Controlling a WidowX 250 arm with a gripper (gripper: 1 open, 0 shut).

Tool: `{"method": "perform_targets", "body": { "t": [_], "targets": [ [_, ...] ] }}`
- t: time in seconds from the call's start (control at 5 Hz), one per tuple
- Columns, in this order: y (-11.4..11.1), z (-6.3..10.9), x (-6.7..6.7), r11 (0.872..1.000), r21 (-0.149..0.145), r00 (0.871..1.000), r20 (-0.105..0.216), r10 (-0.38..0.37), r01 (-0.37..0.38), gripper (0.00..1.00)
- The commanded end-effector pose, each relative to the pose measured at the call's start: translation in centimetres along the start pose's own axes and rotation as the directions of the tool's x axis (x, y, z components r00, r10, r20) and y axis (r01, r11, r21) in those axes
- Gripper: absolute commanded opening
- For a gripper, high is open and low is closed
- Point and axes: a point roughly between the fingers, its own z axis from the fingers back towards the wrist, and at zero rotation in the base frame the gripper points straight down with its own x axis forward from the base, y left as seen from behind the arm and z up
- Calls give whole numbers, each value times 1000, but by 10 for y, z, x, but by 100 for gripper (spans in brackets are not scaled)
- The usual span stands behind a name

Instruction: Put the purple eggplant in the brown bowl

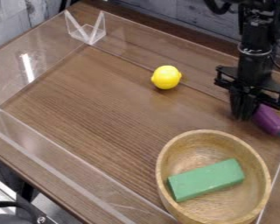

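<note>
Next, my gripper goes up a little, opens and straddles the eggplant before lifting, because its fingers are drawn together at one end of the purple eggplant and the eggplant's body is outside them.
The purple eggplant lies on the wooden table at the right edge, just beyond the brown bowl's far rim. My gripper points straight down at the eggplant's left end. Its dark fingers are drawn fairly close together and hide that end. Whether they pinch the eggplant or only stand beside it does not show. The eggplant's right part sticks out past the fingers and rests on the table. The bowl stands at the front right.
A green rectangular block lies inside the bowl. A yellow lemon sits on the table left of the gripper. Clear plastic walls border the table on the left and front, with a folded clear piece at the back.
</note>
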Motion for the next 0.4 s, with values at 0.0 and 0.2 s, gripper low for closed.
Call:
{"method": "perform_targets", "body": {
  "t": [0.0, 0.2],
  "targets": [
    [-11, 36, 11, 1000, 0, 994, 105, -24, 24, 100],
    [-11, 35, 12, 1000, -1, 994, 107, -19, 19, 0]
  ]
}}
